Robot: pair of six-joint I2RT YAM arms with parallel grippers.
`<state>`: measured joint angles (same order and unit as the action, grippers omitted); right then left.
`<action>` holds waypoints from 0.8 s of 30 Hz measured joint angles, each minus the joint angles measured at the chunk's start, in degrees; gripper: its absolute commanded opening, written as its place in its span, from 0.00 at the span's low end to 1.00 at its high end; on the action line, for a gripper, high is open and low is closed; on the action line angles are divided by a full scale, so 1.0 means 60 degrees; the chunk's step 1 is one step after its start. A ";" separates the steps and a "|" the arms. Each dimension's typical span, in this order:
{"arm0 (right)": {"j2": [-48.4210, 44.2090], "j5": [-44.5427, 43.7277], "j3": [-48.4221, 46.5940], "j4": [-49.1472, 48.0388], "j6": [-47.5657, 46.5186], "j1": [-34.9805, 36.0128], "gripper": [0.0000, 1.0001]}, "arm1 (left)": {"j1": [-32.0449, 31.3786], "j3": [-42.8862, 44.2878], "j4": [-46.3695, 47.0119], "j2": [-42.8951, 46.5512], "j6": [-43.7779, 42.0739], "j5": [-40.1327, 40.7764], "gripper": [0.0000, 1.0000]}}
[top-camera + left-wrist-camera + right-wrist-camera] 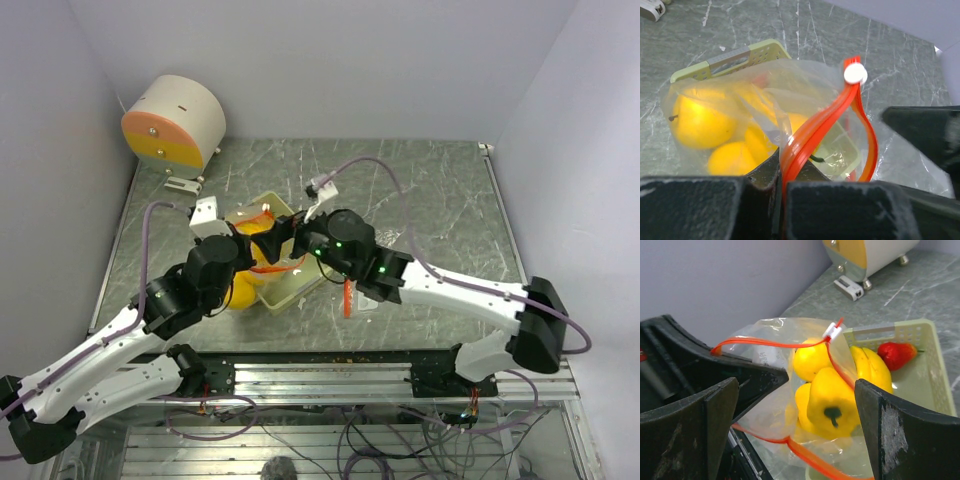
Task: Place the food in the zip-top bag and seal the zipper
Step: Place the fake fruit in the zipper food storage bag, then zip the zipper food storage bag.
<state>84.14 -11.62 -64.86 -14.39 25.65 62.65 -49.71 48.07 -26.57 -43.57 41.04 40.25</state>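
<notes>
Next, I take the white slider [855, 73] with my right gripper before my left gripper opens, because my left gripper holds the bag's zipper strip [815, 129] short of that slider.
The clear zip-top bag [805, 85] hangs over the pale green tray [290, 292], its mouth open toward the right wrist camera. Its red-orange zipper [812, 131] carries a white slider [855, 74]. My left gripper [781, 185] is shut on the zipper strip. Inside the bag lies yellow food: a pepper-shaped piece [832, 400] and round fruits [700, 120]. A banana [872, 367] and a red pepper [895, 354] lie in the tray beside the bag. My right gripper [796, 390] stands open in front of the mouth, with nothing held between its fingers [900, 432].
A round cream and orange device [175, 120] stands at the back left corner. Grey walls close in the table on the left, back and right. In the top view both wrists crowd over the tray, and a separate red-orange strip lies on the table to its right.
</notes>
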 measured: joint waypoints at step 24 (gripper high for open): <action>0.1406 -0.2204 -0.3224 0.3701 0.1377 -0.0178 0.75 | 0.0000 -0.0576 0.0565 0.0215 0.0273 -0.0197 0.07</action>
<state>92.58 -24.84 -84.20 7.81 33.91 61.58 -49.71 44.62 -23.18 -42.28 42.68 39.07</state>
